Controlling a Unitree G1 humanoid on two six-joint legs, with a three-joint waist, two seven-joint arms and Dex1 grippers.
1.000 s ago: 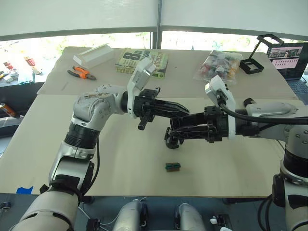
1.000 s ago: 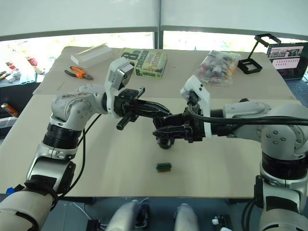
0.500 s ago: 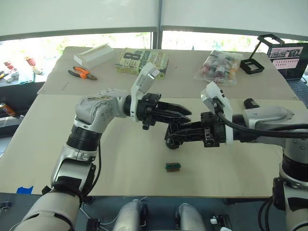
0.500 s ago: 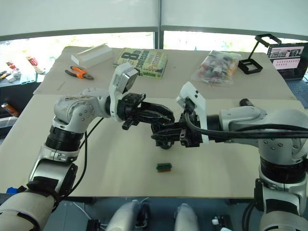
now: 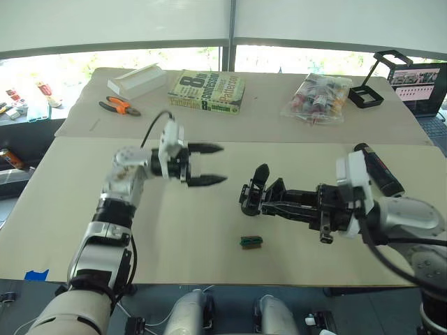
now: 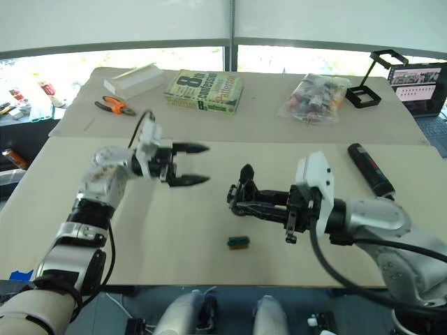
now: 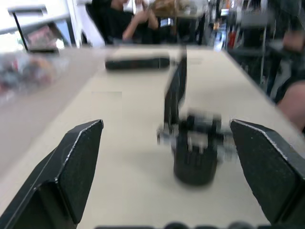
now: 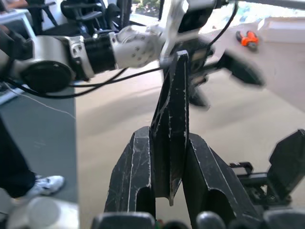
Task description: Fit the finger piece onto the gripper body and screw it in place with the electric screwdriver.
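Note:
The gripper body [image 5: 251,199] is standing on a flat round base [image 7: 194,168], so it should stay up on its own when I steady it and then let it go.
My right gripper [image 8: 167,134] is shut on the finger piece [image 8: 170,119], a flat scratched black blade rising from between its fingers. In the left eye view that blade [image 5: 260,176] stands upright at the gripper body [image 5: 250,201], a chunky black block low over the middle of the table. Whether the blade is seated on the block I cannot tell. My left gripper [image 5: 223,164] hangs wide open and empty, a short way left of the block and pointing at it. The electric screwdriver [image 5: 377,171] lies on the table at the right, behind my right arm.
A tiny green block [image 5: 251,241] lies just in front of the gripper body. Along the far side are a white box [image 5: 137,79], orange-handled pliers [image 5: 119,106], a book [image 5: 207,91], a bag of small items [image 5: 316,98], a black stand [image 5: 367,94] and a laptop [image 5: 419,84].
My left gripper opened, let go at the blade and drew back to the left. My right gripper closed on the blade and its wrist dropped lower and to the right.

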